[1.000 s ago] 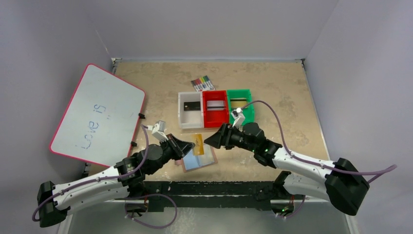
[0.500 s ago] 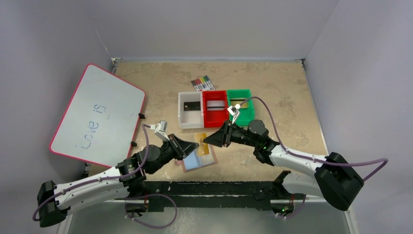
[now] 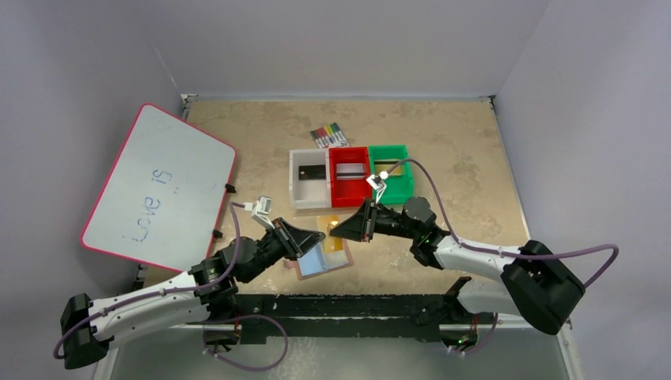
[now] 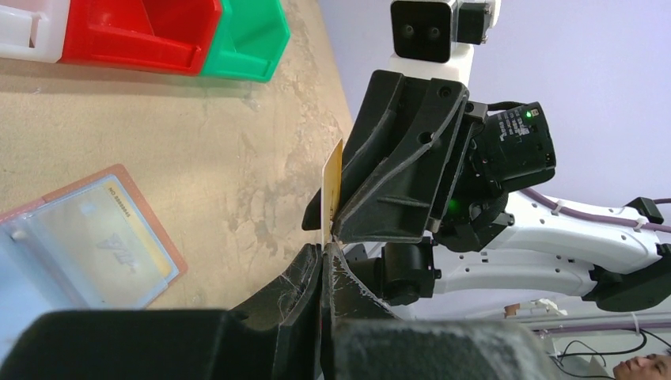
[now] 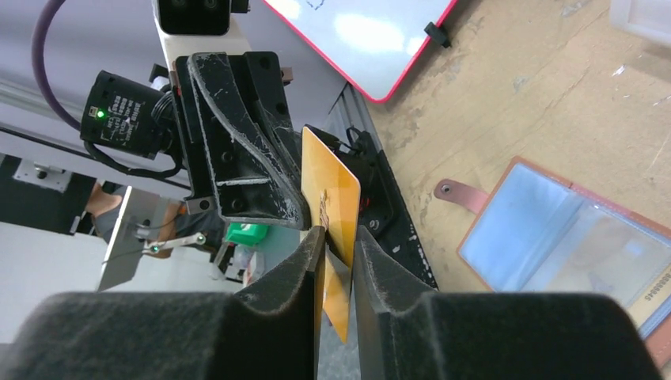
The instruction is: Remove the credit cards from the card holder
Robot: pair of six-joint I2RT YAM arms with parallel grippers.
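Note:
The robot's left gripper is holding the gold card, but the green bin is closer to the right gripper, so next the right gripper takes the card over and brings it there.
A gold credit card stands on edge in the air between my two grippers. The left gripper is shut on one edge of it. My right gripper has its jaws on either side of the opposite edge, with a narrow gap still showing beside the card. In the top view both grippers meet above the open card holder. The tan holder lies flat on the table, and a pale insert with a yellow strip sits in one of its clear pockets.
White, red and green bins stand in a row behind the holder, each with a card inside. A pack of coloured markers lies behind them. A red-rimmed whiteboard covers the table's left side.
My right gripper has moved left to the card held by the left gripper, and its jaws have narrowed around the card. The left gripper has stayed nearly still.

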